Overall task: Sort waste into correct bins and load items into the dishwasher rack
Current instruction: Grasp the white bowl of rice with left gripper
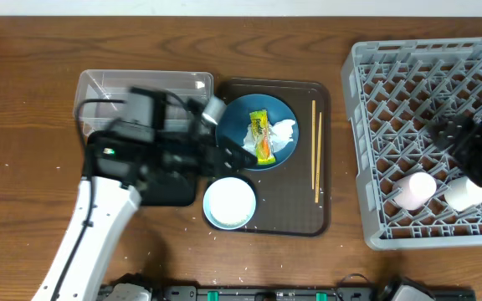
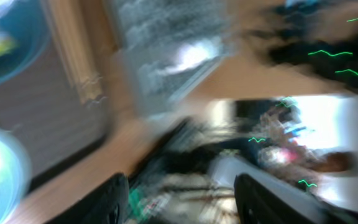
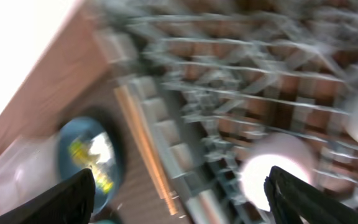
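The pale-blue bowl (image 1: pixel 230 203) has white grains in it and is far from my right gripper. My left gripper should empty the bowl into the black bin (image 1: pixel 171 191) before putting it in the rack.
The dark-blue plate (image 1: pixel 279 113) lies on the brown tray and holds the snack wrapper (image 1: pixel 261 136) and the white tissue (image 1: pixel 284 130). The pale-blue bowl (image 1: pixel 229 203) sits in front of it. Two chopsticks (image 1: pixel 316 155) lie on the tray's right side. The pink cup (image 1: pixel 414 190) and the white cup (image 1: pixel 467 194) are in the grey rack (image 1: pixel 408 92). My left gripper (image 1: pixel 237 155) hovers at the plate's left edge; it is open and empty in the blurred left wrist view (image 2: pixel 182 202). My right gripper (image 1: pixel 471 150) hangs over the rack, and the right wrist view (image 3: pixel 185 199) shows it open and empty.
The clear bin (image 1: pixel 107 84) stands at the back left. The black bin (image 1: pixel 174 194) is mostly hidden under my left arm. The brown tray (image 1: pixel 295 217) lies between the bins and the rack. A few white grains lie on the table in front of the bowl.
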Controlling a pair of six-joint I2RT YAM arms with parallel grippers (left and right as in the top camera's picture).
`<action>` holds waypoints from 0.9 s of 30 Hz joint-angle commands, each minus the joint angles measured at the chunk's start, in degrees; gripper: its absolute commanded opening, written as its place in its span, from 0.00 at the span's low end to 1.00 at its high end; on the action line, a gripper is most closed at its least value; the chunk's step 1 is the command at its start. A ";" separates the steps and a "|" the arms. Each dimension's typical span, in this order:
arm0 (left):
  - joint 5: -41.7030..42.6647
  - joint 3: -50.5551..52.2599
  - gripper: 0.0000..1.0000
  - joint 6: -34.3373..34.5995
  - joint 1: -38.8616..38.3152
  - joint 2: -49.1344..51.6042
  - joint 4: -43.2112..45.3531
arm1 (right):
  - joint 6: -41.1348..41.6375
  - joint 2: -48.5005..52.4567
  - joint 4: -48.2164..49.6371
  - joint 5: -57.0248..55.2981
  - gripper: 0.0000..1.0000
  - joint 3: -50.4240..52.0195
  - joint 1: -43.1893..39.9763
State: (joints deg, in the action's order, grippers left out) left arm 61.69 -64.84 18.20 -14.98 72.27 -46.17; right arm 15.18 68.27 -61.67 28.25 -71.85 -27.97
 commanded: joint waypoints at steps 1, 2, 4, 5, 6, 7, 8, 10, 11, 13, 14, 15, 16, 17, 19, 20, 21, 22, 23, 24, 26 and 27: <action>-36.37 0.59 0.58 -0.44 -10.16 0.94 -3.72 | -3.08 -4.85 -0.11 3.21 0.87 -0.79 5.60; -40.46 1.07 0.58 0.28 -13.11 1.64 -3.87 | -2.49 -5.92 -0.04 2.14 0.89 -0.79 7.08; -48.22 1.79 0.57 1.84 -19.78 4.15 -3.45 | -0.44 -7.23 0.11 0.24 0.91 -0.79 9.27; -51.58 1.79 0.58 2.60 -22.47 5.68 -3.30 | 0.37 -7.56 0.20 0.00 0.93 -0.79 10.08; -55.25 1.79 0.57 3.28 -25.29 7.63 -3.02 | 0.66 -7.63 0.26 0.04 0.94 -0.79 10.67; -58.34 1.79 0.57 4.13 -27.61 9.70 -2.78 | 0.66 -7.63 0.31 0.07 0.94 -0.79 11.06; -60.67 1.79 0.57 5.29 -29.29 11.56 -2.60 | 0.63 -7.50 0.31 0.04 0.95 -0.79 11.37; -65.11 1.79 0.52 9.25 -31.61 15.67 -2.64 | 0.61 -7.23 -0.28 0.09 0.96 -0.79 11.63; -66.31 1.79 0.50 10.88 -32.04 17.33 -2.67 | 0.59 -7.21 -0.70 0.07 0.96 -0.79 11.65; -66.90 1.79 0.50 13.25 -32.20 20.35 -2.08 | 0.44 -7.10 -1.42 0.09 0.95 -0.76 11.65; -66.75 1.79 0.50 14.12 -32.20 21.88 -1.18 | 0.42 -7.10 -1.62 0.09 0.95 -0.76 11.65; -66.51 1.79 0.49 14.78 -32.20 22.99 -0.35 | 0.42 -7.10 -1.73 0.07 0.96 -0.76 11.65; -65.94 1.79 0.48 15.13 -32.20 24.30 0.63 | 0.44 -7.10 -1.77 0.07 0.95 -0.74 11.65; -65.00 1.79 0.46 15.13 -32.20 25.66 1.84 | 0.44 -7.08 -1.75 0.07 0.95 -0.74 11.65; -62.93 1.79 0.38 15.13 -32.20 27.82 4.00 | 0.46 -7.08 -1.75 0.07 0.96 -0.74 11.65; -62.01 1.79 0.33 15.13 -32.20 28.68 5.03 | 0.44 -7.08 -1.75 0.07 0.95 -0.74 11.65; -61.33 1.79 0.28 15.13 -32.20 29.31 5.70 | 0.44 -7.08 -1.77 0.07 0.95 -0.74 11.65; -60.81 1.79 0.23 15.13 -32.20 29.75 6.16 | 0.44 -7.08 -1.77 0.07 0.95 -0.72 11.65; -60.78 1.79 0.19 15.19 -32.20 29.99 6.25 | 0.44 -7.08 -1.77 0.04 0.95 -0.72 11.65; -60.81 1.79 0.13 15.17 -32.20 29.99 6.25 | 0.44 -7.08 -1.77 0.04 0.95 -0.72 11.65; -60.78 1.75 0.06 15.15 -32.20 29.88 6.19 | 0.44 -7.08 -1.77 0.04 0.96 -0.72 11.65; -60.74 1.68 0.06 15.13 -32.20 29.81 5.95 | 0.46 -7.08 -1.77 0.04 0.95 -0.72 11.65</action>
State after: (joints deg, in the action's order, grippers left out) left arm 0.69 -63.33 32.99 -47.31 102.00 -40.18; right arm 15.09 61.12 -63.37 28.49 -72.05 -17.02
